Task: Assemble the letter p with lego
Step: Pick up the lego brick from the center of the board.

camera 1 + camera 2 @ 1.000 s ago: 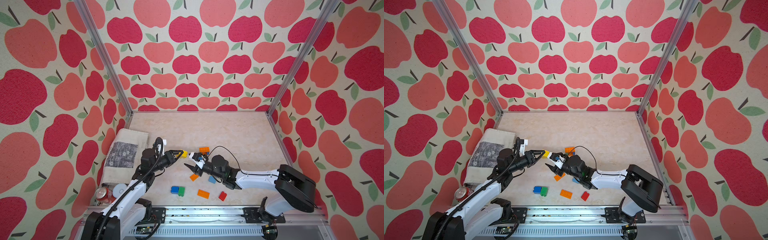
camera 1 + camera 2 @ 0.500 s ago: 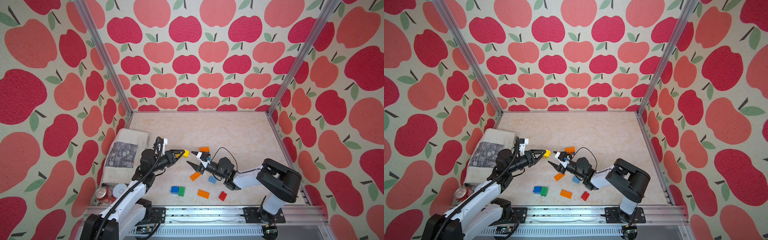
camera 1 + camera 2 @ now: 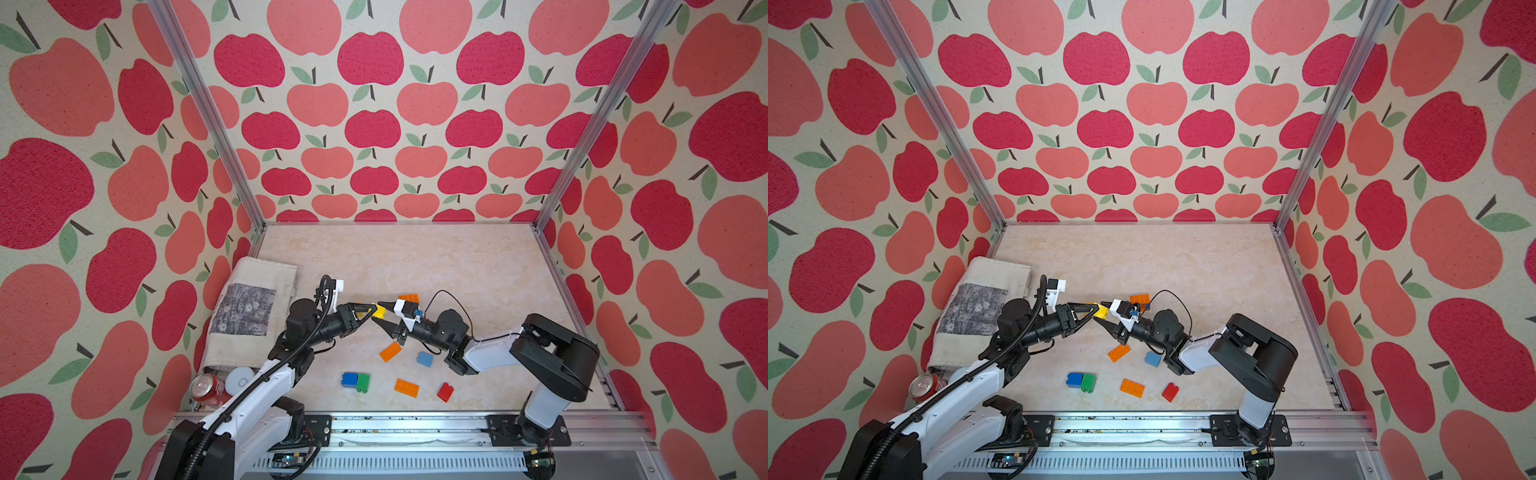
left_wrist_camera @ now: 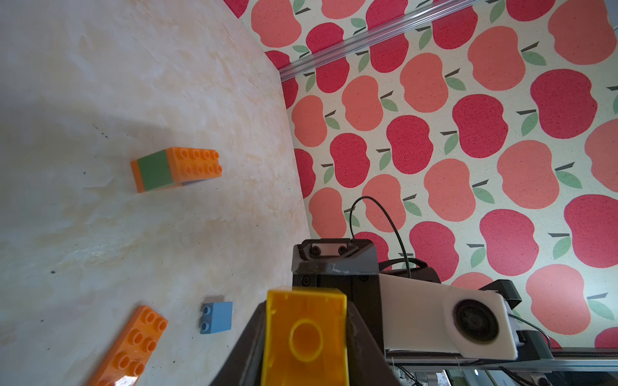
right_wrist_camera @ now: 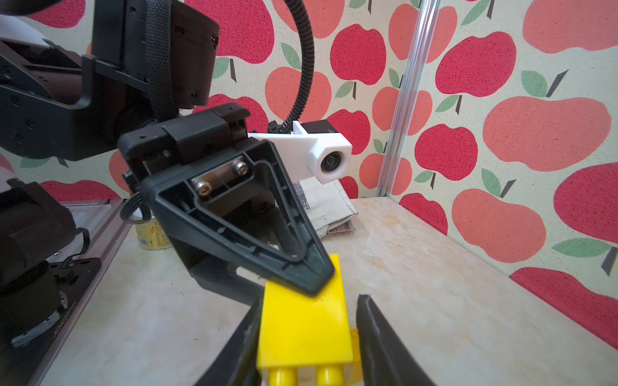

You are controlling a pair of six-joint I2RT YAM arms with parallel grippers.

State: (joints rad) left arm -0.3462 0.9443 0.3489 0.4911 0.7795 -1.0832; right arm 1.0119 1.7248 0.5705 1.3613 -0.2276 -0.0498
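The yellow brick's hollow bottom side [image 4: 305,341] faces my left gripper, so my right gripper should take the brick [image 3: 379,313] by its studded end and then tilt down to point that hollow side at the table.
A yellow lego brick [image 3: 379,311] [image 3: 1100,311] hangs above the table, with my left gripper [image 3: 371,312] [image 4: 306,320] shut on it; its hollow underside [image 4: 306,337] faces the left wrist camera. My right gripper [image 3: 376,312] [image 5: 309,300] reaches in from the opposite side, jaws astride the same brick [image 5: 304,320]. One finger touches it; the other stands a small gap off. On the table lie two flat orange bricks [image 3: 390,351] [image 3: 407,387], a light blue brick [image 3: 424,358], joined blue [image 3: 349,379] and green [image 3: 363,382] bricks, a red brick [image 3: 445,392], and an orange-on-green stack [image 4: 175,168].
A folded cloth with a grey print [image 3: 253,311] lies along the left wall. A red soda can [image 3: 205,388] and a white lid [image 3: 240,378] sit at the front left corner. The metal rail [image 3: 415,428] runs along the front edge, and patterned walls close in three sides.
My right gripper has risen a little and its jaws have narrowed around the yellow brick. The left gripper has moved right and up a little, holding the brick.
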